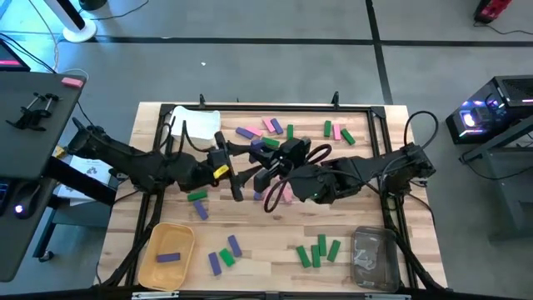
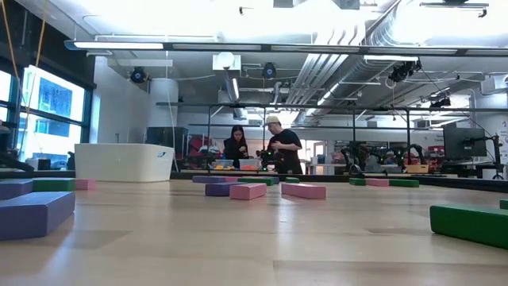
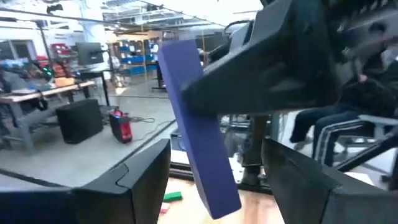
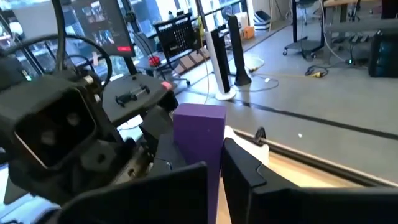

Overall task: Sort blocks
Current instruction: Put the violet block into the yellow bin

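Note:
My right gripper is holding the purple block across from the yellow bin. My left gripper should grab the block's loose end and take the block over there.
Both arms meet above the middle of the table. My right gripper is shut on a purple block. The left wrist view shows that block standing between the spread fingers of my open left gripper, with a gap on each side. From above, my left gripper and right gripper are close together and the held block shows between them. Loose pink, green and purple blocks lie flat on the table, among them a green group and a far cluster. My right gripper pinches the purple block between its two fingers partway along its length. The rest of the block sticks out on both sides of the fingertips, crosswise to the fingers. The block is lifted clear of the table.
A yellow bin with one purple block in it sits at the near left. There is a clear bin at the near right and a white bin at the far left. Two people stand in the room beyond the table.

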### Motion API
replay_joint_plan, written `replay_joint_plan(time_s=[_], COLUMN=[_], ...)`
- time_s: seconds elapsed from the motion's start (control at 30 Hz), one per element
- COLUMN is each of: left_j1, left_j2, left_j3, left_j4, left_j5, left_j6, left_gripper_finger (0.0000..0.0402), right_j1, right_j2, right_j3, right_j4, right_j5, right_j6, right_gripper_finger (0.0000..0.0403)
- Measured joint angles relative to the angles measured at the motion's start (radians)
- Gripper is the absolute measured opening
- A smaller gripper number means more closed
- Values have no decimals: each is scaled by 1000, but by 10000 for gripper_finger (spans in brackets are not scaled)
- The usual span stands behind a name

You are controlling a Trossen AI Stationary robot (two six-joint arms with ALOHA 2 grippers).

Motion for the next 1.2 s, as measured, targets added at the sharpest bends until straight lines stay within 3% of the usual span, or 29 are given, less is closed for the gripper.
replay_joint_plan(time_s=[0.23,0.43,0.6,0.7,0.9,1.07,1.2], left_j1=[17,18,20,20,18,18,12], left_j2=[0,0,-1,-2,-8,-36,-87], left_j3=[0,0,-1,-1,1,0,0], left_j4=[-4,8,6,4,-46,-139,-340], left_j5=[-3,5,0,3,17,15,44], left_j6=[-11,-36,-33,-39,-39,-39,-106], left_gripper_finger=[222,138,38,29,29,29,29], right_j1=[-2,-6,-6,-4,-6,-3,0], right_j2=[0,17,24,24,23,-2,-53], right_j3=[0,0,0,0,0,0,0], right_j4=[58,27,26,26,59,67,64], right_j5=[-30,-35,-26,-12,-2,109,133], right_j6=[-64,-36,-42,-47,-96,-139,-181], right_gripper_finger=[0,0,0,10,99,202,259])
